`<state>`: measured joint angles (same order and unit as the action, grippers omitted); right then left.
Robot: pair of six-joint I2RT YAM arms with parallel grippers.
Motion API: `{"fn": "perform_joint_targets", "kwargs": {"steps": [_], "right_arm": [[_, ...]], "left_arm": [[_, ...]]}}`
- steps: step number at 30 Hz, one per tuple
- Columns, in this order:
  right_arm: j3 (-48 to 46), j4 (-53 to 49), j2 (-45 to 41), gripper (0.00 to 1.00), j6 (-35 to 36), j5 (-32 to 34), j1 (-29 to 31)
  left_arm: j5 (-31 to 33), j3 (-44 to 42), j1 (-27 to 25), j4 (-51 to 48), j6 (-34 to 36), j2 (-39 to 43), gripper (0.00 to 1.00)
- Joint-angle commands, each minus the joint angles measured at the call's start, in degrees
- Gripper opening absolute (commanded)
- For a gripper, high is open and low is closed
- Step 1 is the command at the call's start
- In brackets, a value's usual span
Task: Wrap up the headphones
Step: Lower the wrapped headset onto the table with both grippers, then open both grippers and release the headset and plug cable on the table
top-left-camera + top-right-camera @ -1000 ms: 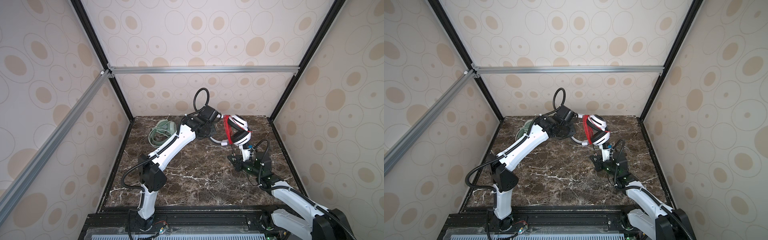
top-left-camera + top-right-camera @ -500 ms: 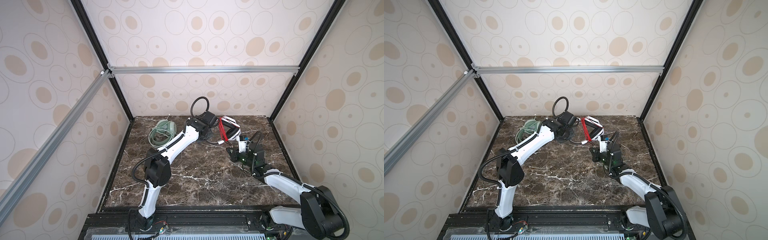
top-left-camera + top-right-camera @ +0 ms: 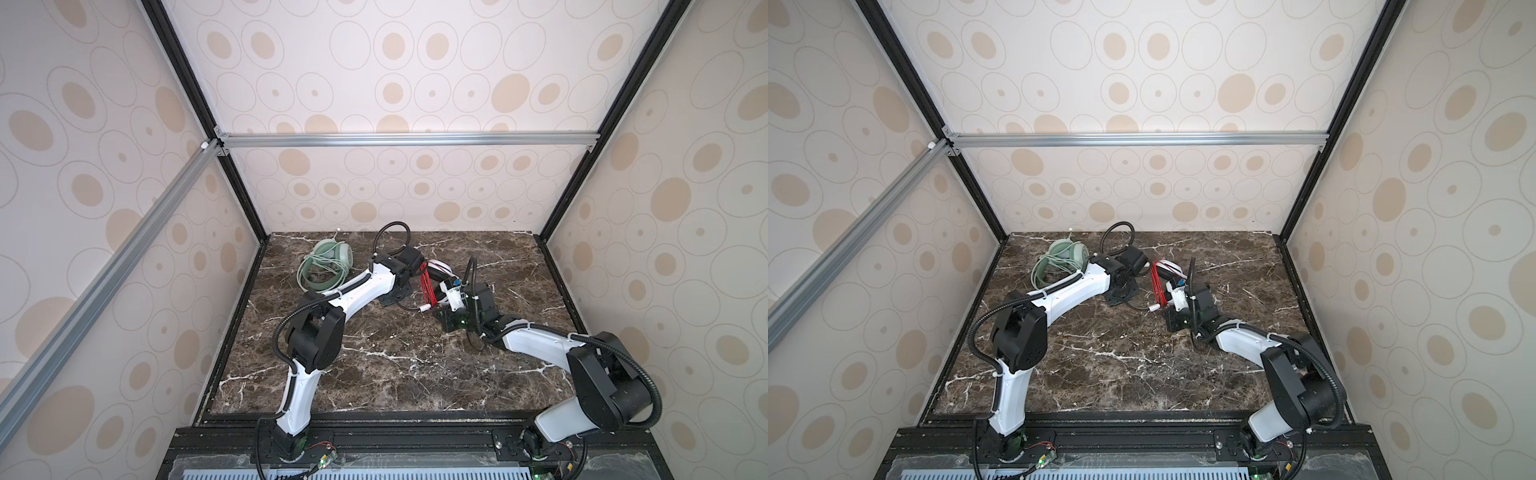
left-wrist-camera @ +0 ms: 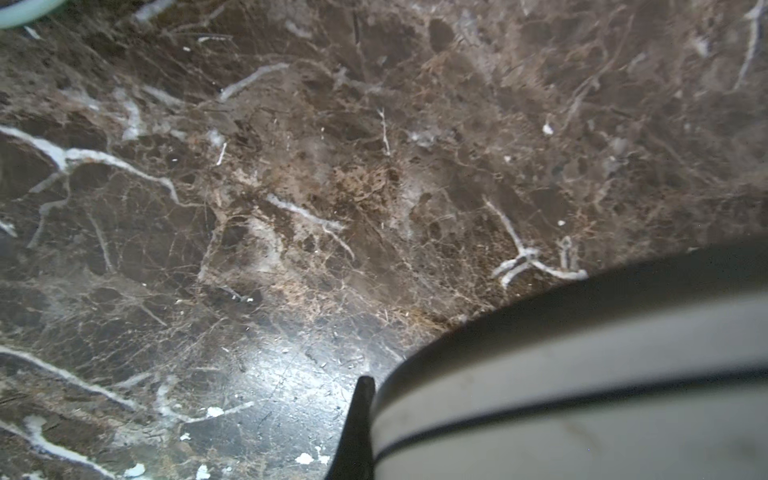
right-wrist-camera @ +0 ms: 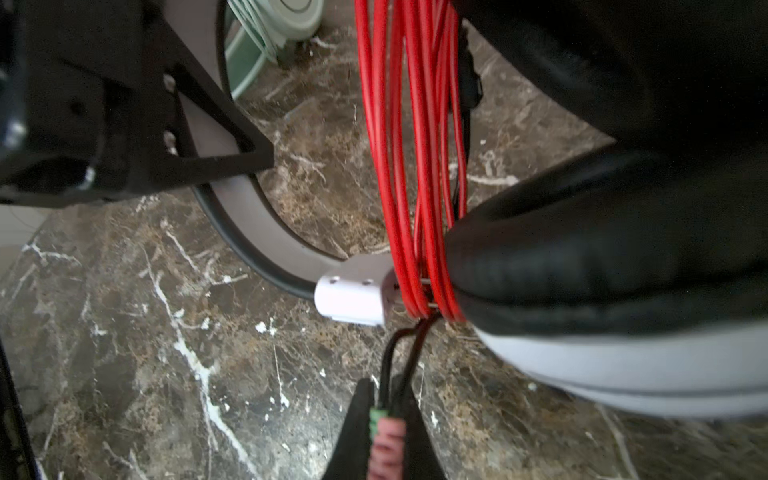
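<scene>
The red cable (image 3: 429, 286) is wound round the white-and-black headphones up to its plugs, so the left gripper should keep lowering their headband to the marble (image 3: 411, 297) and let go there.
The white-and-black headphones (image 3: 439, 267) lie low over the marble, behind the middle of the table, with the red cable (image 3: 428, 286) wound in several loops round them. My left gripper (image 3: 397, 295) is shut on the white headband (image 4: 582, 395); only one of its fingers (image 4: 359, 432) shows in the left wrist view. My right gripper (image 5: 386, 432) is shut on the cable's green and pink plugs (image 5: 384, 428), just below the black ear pads (image 5: 623, 270). The mint-green headphones (image 3: 328, 264) lie at the back left with their pale cable coiled round them.
The brown marble table (image 3: 395, 365) is boxed in by patterned walls and black frame posts (image 3: 241, 195). The left arm's elbow (image 3: 316, 336) stands over the table's left side. The right arm (image 3: 540, 345) lies low along the right side.
Both grippers have come down and toward the middle with the white-and-black headphones, from held up in the air to just over the marble. Both grips have stayed shut.
</scene>
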<state>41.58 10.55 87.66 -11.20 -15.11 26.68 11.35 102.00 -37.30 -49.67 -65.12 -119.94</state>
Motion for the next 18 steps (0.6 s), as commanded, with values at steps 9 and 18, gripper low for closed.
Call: {"fn": "perform_joint_targets", "kwargs": {"steps": [9, 18], "right_arm": [[5.7, -5.1, 3.6, 0.12, 4.1, 1.6, 0.1], [5.6, -6.0, 3.9, 0.17, 3.9, 1.8, 0.1]], "left_arm": [[5.0, 13.8, 0.5, -5.6, 3.8, -9.8, 0.0], [2.8, 17.5, 2.3, -9.0, 5.5, -13.5, 0.06]]}}
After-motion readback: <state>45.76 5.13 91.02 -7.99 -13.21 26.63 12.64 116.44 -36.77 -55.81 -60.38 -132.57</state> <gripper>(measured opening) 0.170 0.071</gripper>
